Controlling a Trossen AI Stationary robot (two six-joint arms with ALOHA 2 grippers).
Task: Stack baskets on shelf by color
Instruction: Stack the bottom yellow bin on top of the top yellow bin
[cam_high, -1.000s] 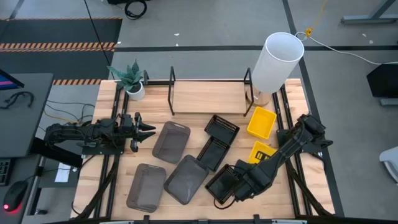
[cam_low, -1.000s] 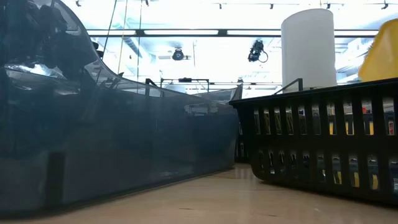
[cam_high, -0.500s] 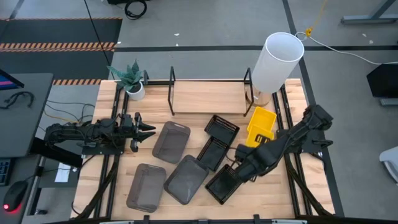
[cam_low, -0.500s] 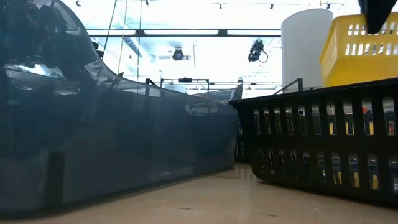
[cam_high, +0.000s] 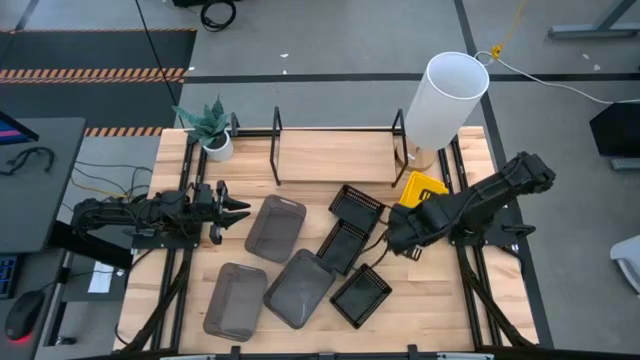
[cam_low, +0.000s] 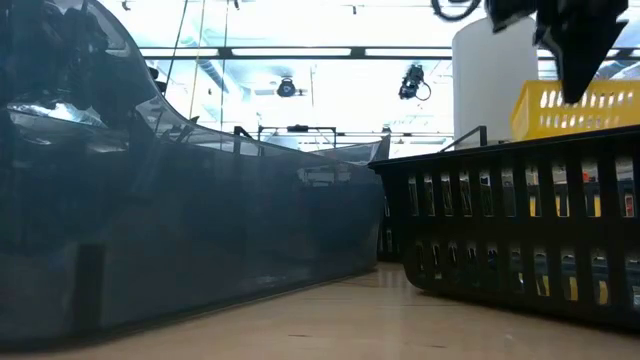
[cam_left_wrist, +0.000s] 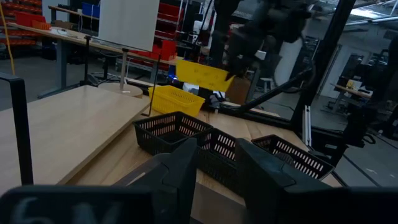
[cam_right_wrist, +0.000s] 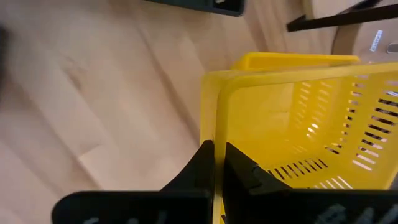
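Observation:
My right gripper has the held yellow basket (cam_left_wrist: 202, 75) hanging tilted over the lower one (cam_left_wrist: 176, 101), so my right gripper should nest it there, then pinch both rims together before lifting both baskets to the shelf.
My right gripper (cam_high: 406, 224) is shut on a small yellow basket (cam_left_wrist: 199, 74) and carries it in the air, tilted. It hangs over a second yellow basket (cam_left_wrist: 177, 99), which rests on the table by the right end of the shelf (cam_high: 335, 155). In the high view the arm covers most of the held one. Three black perforated baskets (cam_high: 357, 205) (cam_high: 343, 245) (cam_high: 361, 295) and three grey ones (cam_high: 275, 228) (cam_high: 233, 300) (cam_high: 298, 288) lie flat on the table. My left gripper (cam_high: 236, 210) waits open at the table's left, beside a grey basket. My right gripper pinches one side wall of the yellow basket at its rim (cam_right_wrist: 215, 127), one finger (cam_right_wrist: 199, 165) outside and one (cam_right_wrist: 242, 169) inside. The fingers come from above, pointing down. The basket is lifted clear and tilted, reaching from the gripper toward the far edge.
A tall white cylinder (cam_high: 445, 100) stands at the shelf's right end, close to the held basket. A potted plant (cam_high: 212, 125) sits at the far left corner. Black uprights (cam_high: 277, 145) (cam_high: 399, 150) frame the shelf. Bare wood lies along the near right edge (cam_high: 430, 300).
My right gripper, still shut on the yellow basket, has travelled from above the near black basket toward the far edge. It now hovers over the other yellow basket by the shelf. In the low view the carried basket has receded and shrunk.

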